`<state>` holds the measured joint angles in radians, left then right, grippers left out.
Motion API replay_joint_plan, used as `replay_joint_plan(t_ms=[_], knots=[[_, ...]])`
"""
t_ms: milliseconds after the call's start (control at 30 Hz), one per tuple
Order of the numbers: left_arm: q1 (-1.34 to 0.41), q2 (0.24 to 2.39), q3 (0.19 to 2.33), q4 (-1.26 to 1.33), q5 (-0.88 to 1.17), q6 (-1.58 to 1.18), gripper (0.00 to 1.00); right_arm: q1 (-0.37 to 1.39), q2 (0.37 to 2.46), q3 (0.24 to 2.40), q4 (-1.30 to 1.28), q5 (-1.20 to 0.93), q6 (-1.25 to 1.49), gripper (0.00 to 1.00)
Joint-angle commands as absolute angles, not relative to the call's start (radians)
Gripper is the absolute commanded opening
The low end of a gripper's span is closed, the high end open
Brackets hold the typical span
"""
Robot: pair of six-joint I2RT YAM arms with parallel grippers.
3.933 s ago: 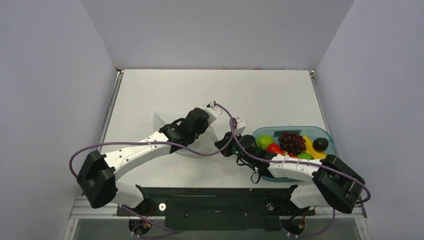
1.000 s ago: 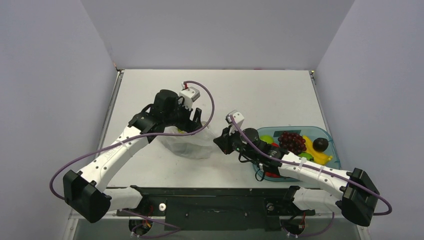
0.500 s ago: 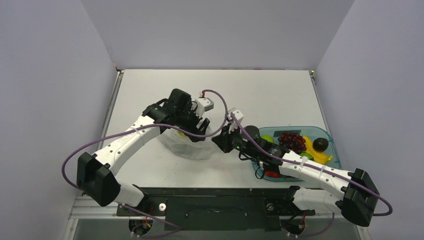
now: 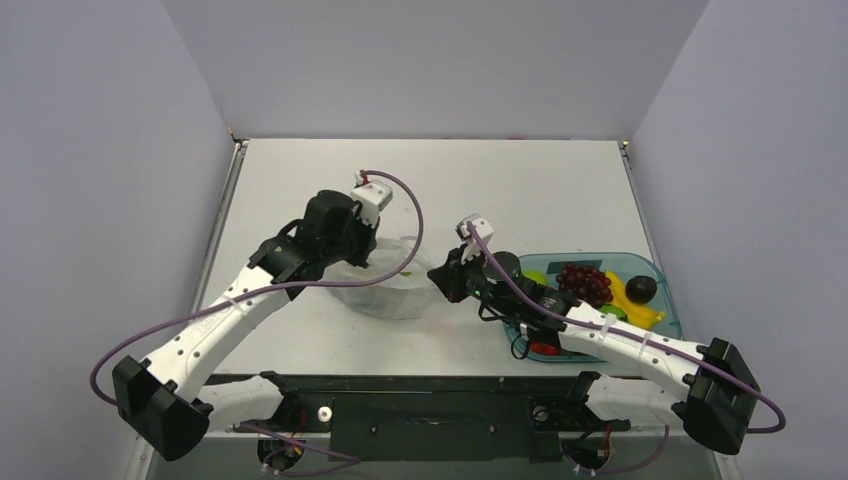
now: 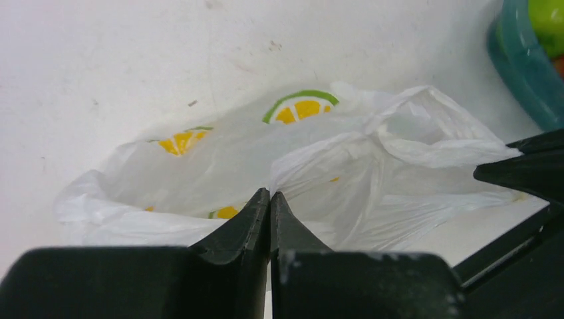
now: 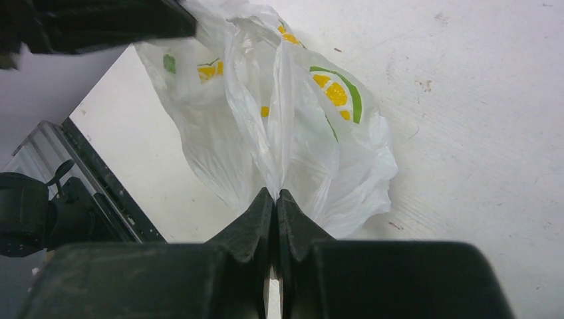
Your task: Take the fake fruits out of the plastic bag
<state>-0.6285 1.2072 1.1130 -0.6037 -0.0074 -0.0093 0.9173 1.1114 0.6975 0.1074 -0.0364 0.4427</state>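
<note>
The plastic bag's opening (image 5: 392, 163) is crumpled between my grippers. My left gripper should pull its fold (image 5: 292, 167) away from my right gripper to spread the bag open.
The white plastic bag (image 4: 392, 288) printed with lemon slices lies crumpled on the table between my two arms. My left gripper (image 4: 362, 262) is shut on a fold of the plastic bag (image 5: 312, 159) at its left side. My right gripper (image 4: 434, 275) is shut on a fold of the plastic bag (image 6: 286, 113) at its right side. No fruit shows inside the bag. The fake fruits lie in the teal tray (image 4: 650, 268): purple grapes (image 4: 584, 284), a green apple (image 4: 533, 279), a banana (image 4: 630, 302), a dark round fruit (image 4: 641, 289) and a red piece (image 4: 543, 349).
The teal tray's rim (image 5: 515, 73) with a green fruit shows at the top right of the left wrist view. The black base rail (image 4: 430, 392) runs along the near table edge. Grey walls enclose the table on three sides.
My left arm has swung back left and up with the bag's fold. My right gripper has stayed at the bag's right side. The bag is spread wider between them.
</note>
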Motion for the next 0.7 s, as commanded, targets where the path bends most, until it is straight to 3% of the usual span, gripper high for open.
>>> replay_joint_plan(t_ms=[0, 133, 233, 400, 667], knots=[[-0.608, 1.132, 1.143, -0.476, -0.174, -0.134, 0.0, 0.919, 1.077, 0.725, 0.104, 0.067, 0.462, 0.0], [-0.584, 1.112, 1.161, -0.437, -0.41, -0.301, 0.0, 0.904, 1.081, 0.783, 0.039, 0.211, 0.506, 0.0], [-0.504, 1.132, 1.213, -0.424, -0.478, -0.438, 0.0, 0.883, 1.126, 0.885, 0.017, 0.308, 0.527, 0.0], [-0.259, 1.29, 1.443, -0.518, -0.34, -0.619, 0.0, 0.801, 1.294, 1.223, -0.102, 0.355, 0.485, 0.0], [-0.11, 1.387, 1.775, -0.644, -0.249, -0.541, 0.0, 0.675, 1.472, 1.592, -0.292, 0.335, 0.355, 0.0]])
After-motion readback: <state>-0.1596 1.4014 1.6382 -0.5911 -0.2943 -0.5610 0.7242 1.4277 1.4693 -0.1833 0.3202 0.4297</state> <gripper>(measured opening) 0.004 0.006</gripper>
